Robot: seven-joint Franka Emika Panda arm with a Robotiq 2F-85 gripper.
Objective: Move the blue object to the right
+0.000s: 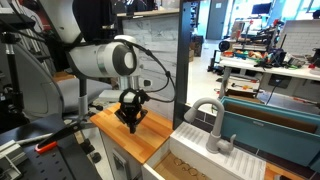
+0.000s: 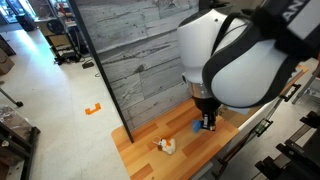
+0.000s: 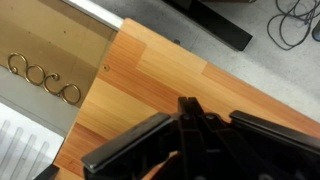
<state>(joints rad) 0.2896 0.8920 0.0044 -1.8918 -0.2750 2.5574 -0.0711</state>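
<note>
I should keep the blue object in my gripper over the wooden counter and put it down short of the counter's edge, because the counter ends at the open drawer close by.
The blue object is a small bright blue piece at my gripper's fingertips. It shows in one exterior view only, right beside my gripper's fingertips. My gripper points down at the counter; it also shows in an exterior view and in the wrist view. In the wrist view the two black fingers are close together, and the blue object is hidden. I cannot tell whether the fingers touch it.
A pale cream small object lies on the counter near its front edge. A grey plank wall stands behind the counter. A white faucet and a large teal bin stand past the counter's end.
</note>
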